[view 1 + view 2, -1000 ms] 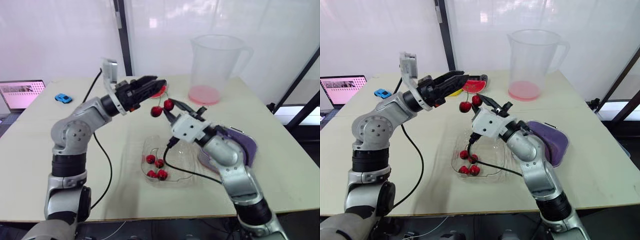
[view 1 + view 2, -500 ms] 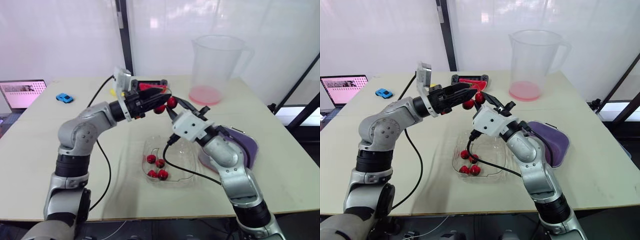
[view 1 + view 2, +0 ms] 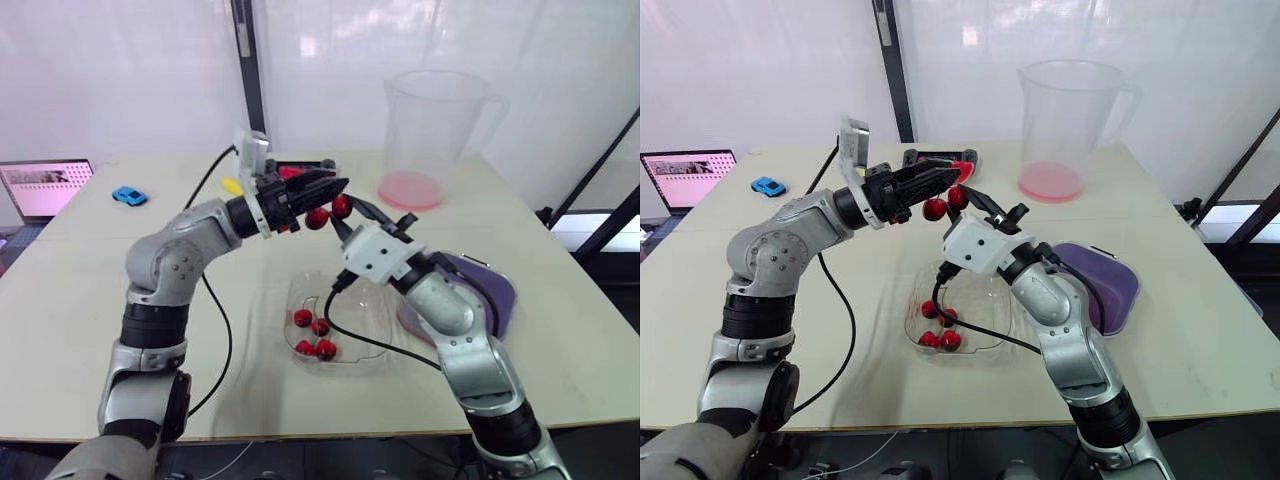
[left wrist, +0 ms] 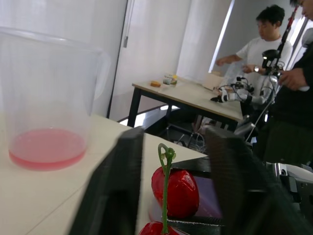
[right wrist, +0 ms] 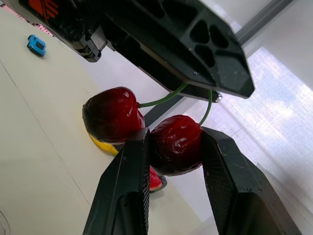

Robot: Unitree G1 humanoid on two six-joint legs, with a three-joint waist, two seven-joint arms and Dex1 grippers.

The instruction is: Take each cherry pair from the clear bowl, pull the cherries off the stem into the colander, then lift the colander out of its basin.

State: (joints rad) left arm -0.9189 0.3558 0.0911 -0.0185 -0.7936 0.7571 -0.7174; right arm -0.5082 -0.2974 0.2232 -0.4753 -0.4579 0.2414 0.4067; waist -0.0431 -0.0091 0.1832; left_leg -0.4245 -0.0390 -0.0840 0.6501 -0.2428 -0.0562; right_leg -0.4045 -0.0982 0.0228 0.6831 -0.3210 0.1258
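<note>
My left gripper is about to close on the green stem, and both cherries will hang from it together, because the stem is between its open fingers and joins the two cherries.
A pair of red cherries on one green stem hangs in the air above the clear bowl. My right gripper is shut on one cherry; the other cherry hangs free beside it. My left gripper comes in from the left and is open, its fingers on either side of the stem top. Several more cherries lie in the bowl. The purple container sits at the right, partly hidden by my right arm.
A large clear pitcher with pink liquid stands at the back right. A red and black object and a yellow item lie behind the grippers. A blue toy car and a laptop are far left. People work at a distant table.
My left gripper has swung right and turned, closing in on the stem top of the cherry pair. The right gripper has kept its hold on the cherry, almost still.
</note>
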